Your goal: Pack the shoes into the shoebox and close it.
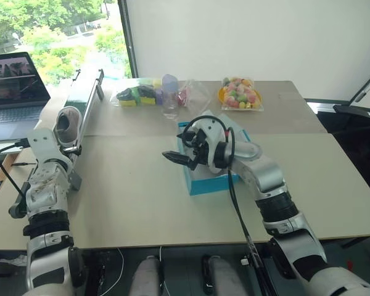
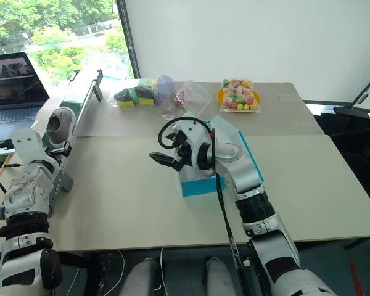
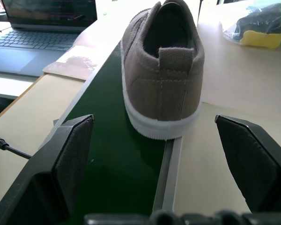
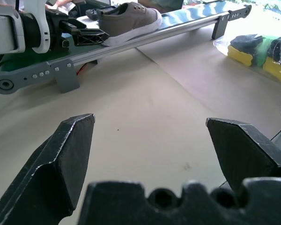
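Observation:
My left gripper's fingers are short of the grey shoe's heel, so I'll bring them around the shoe's heel [image 3: 163,101] before lifting the shoe over to my right gripper.
A grey shoe [image 3: 161,70] with a white sole stands on a green conveyor belt [image 3: 112,154], its heel toward my left gripper [image 3: 154,154]. That gripper is open; its fingers [image 3: 75,159] sit just short of the heel, one on each side, touching nothing. The shoe [image 1: 68,123] is at the table's left edge. The turquoise shoebox [image 1: 203,184] lies mid-table, largely covered by my right arm. My right gripper [image 1: 182,148] hangs open and empty above the table, left of the box. From the right wrist, the shoe [image 4: 126,16] and left gripper [image 4: 79,30] are visible.
The conveyor [image 1: 86,98] runs along the table's left side, with a laptop [image 1: 12,86] beyond it. At the back stand a bag of sponges [image 1: 139,95], a clear bottle [image 1: 170,95] and a bag of colourful items [image 1: 240,92].

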Controlling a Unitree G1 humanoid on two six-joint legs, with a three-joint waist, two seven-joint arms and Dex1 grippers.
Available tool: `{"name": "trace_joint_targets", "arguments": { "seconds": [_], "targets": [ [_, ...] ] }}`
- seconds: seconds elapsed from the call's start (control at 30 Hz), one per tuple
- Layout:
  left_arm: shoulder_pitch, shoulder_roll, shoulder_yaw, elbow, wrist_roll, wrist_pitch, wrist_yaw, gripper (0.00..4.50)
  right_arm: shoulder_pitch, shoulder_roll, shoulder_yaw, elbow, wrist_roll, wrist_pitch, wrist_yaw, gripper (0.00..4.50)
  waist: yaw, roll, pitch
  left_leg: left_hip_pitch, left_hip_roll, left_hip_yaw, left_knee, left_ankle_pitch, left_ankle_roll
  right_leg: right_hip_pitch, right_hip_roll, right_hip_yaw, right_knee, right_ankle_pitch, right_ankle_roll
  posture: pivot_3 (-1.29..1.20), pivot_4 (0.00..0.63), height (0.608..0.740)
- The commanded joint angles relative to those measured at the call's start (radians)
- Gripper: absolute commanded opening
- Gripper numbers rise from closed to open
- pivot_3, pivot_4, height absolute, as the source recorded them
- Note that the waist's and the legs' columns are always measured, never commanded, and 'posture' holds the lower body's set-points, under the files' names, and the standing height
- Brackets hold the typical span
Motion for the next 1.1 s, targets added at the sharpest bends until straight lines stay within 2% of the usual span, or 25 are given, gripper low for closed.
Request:
{"name": "trace_joint_targets", "arguments": {
  "seconds": [0.03,0.07,0.2,0.43,0.67,0.9,1.0,1.1],
  "targets": [
    [-0.017,0.021,0.007,-0.002,-0.015,-0.015,-0.014,4.44,-0.005,-0.005,-0.023,-0.053,0.019,0.008,-0.004,4.5,0.0,0.0,0.0,0.0,0.0,0.0,0.0,0.0,0.0,0.0,0.0,0.0,0.0,0.0,0.0,0.0,0.15,0.74],
    [-0.017,0.019,0.009,-0.002,-0.017,-0.014,-0.013,4.44,-0.006,-0.006,-0.023,-0.056,0.019,0.011,-0.005,4.5,0.0,0.0,0.0,0.0,0.0,0.0,0.0,0.0,0.0,0.0,0.0,0.0,0.0,0.0,0.0,0.0,0.15,0.74],
    [-0.019,0.008,0.019,-0.004,-0.036,-0.012,-0.016,3.47,-0.017,-0.007,-0.034,-0.062,0.027,0.023,-0.013,4.5,0.001,0.0,0.0,0.0,0.0,0.0,0.0,0.0,0.0,0.0,0.0,0.0,0.0,0.0,0.0,0.0,0.15,0.74],
    [-0.032,-0.001,-0.001,-0.063,-0.048,-0.012,-0.019,1.11,-0.021,-0.009,-0.037,-0.067,0.029,0.031,-0.016,4.5,0.003,0.0,0.0,0.0,0.0,0.0,0.0,0.0,0.0,0.0,-0.001,-0.003,0.0,0.0,-0.005,0.0,0.15,0.74],
    [-0.049,-0.048,-0.048,-0.234,-0.054,-0.002,-0.009,1.11,-0.027,0.001,-0.051,-0.066,0.045,0.047,-0.024,4.5,0.003,0.0,0.0,-0.001,0.002,-0.001,0.0,0.0,0.0,0.0,-0.001,-0.005,0.0,0.001,-0.006,0.0,0.15,0.74],
    [0.02,-0.026,0.034,-0.214,-0.02,0.053,0.121,1.11,-0.025,-0.002,-0.057,-0.074,0.045,0.054,-0.03,4.5,-0.012,0.0,0.0,0.0,0.002,0.0,0.0,0.0,0.0,0.0,0.001,-0.004,-0.001,0.003,-0.002,0.0,0.15,0.74],
    [0.059,-0.026,0.047,-0.244,-0.038,0.058,0.112,1.84,-0.025,-0.004,-0.061,-0.075,0.046,0.058,-0.031,4.5,-0.015,0.0,0.0,0.0,0.003,-0.001,0.0,0.0,0.0,-0.001,0.001,-0.004,-0.001,0.004,-0.001,0.0,0.15,0.74],
    [0.079,-0.028,0.048,-0.28,-0.042,0.065,0.118,2.88,-0.028,-0.004,-0.064,-0.067,0.044,0.056,-0.03,4.5,-0.012,0.0,0.0,-0.001,0.003,0.0,0.0,0.0,-0.001,-0.001,0.0,-0.004,-0.001,0.003,-0.002,0.0,0.15,0.74]
  ]
}}
